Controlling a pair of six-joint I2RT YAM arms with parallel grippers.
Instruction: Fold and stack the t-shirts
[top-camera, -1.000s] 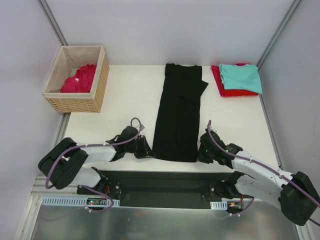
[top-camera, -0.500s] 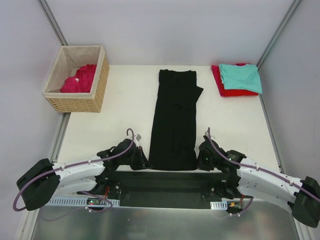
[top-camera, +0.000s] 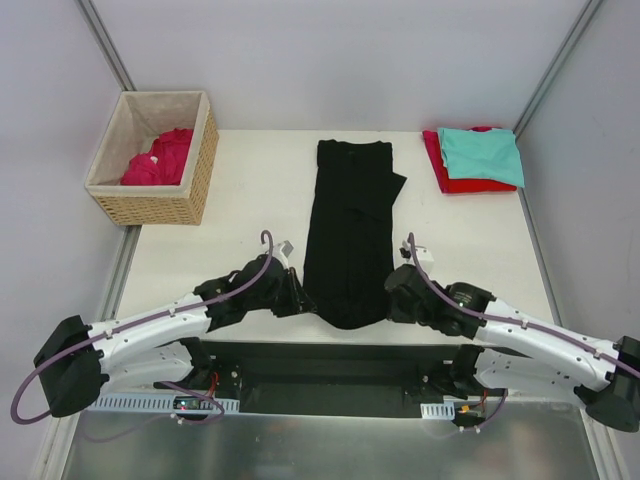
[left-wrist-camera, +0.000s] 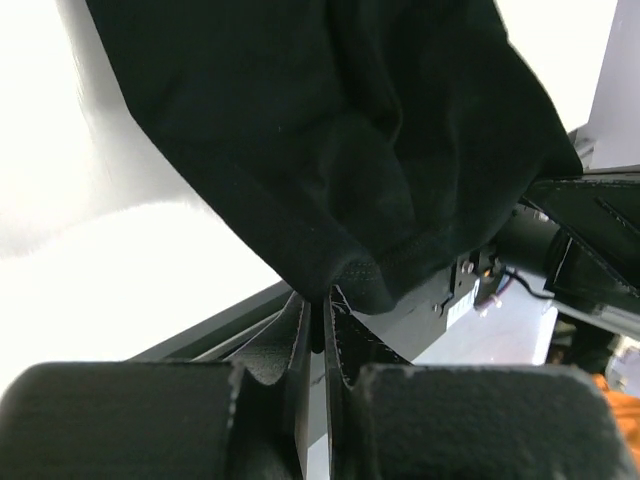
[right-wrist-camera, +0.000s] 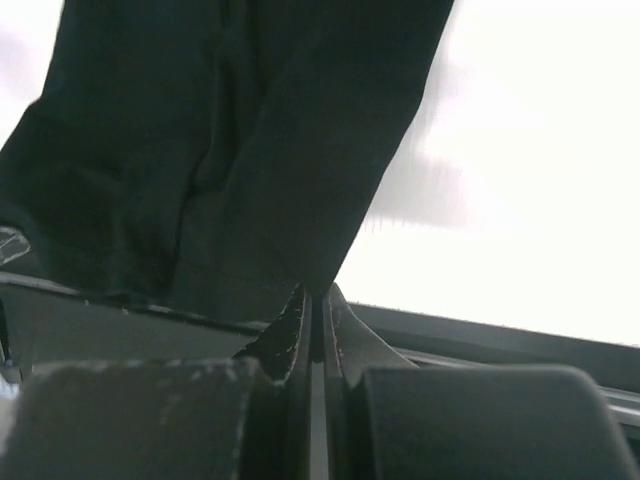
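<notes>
My left gripper keeps going over the black t-shirt and lets go just past its middle (top-camera: 350, 202). My grippers are on both (top-camera: 318, 311) near corners, and the black t-shirt lies straight ahead.
A long black t-shirt (top-camera: 350, 225) lies folded into a narrow strip down the middle of the white table (top-camera: 250, 200). Its near end is lifted and sags between my two grippers. My left gripper (top-camera: 296, 297) is shut on the near left corner of the black t-shirt (left-wrist-camera: 330, 150). My right gripper (top-camera: 392, 296) is shut on the near right corner of the same shirt (right-wrist-camera: 240, 150). A teal t-shirt (top-camera: 482, 154) lies folded on a red one (top-camera: 450, 180) at the far right. A crimson-pink t-shirt (top-camera: 158, 158) lies in the basket.
The wicker basket (top-camera: 155, 205) with beige lining stands at the far left of the table. Grey walls and metal posts close in the back and sides. The black mounting plate (top-camera: 330, 365) of the arm bases runs along the near edge.
Both grippers pulled the black shirt toward the near edge, then lifted its near end, which now sags between them.
</notes>
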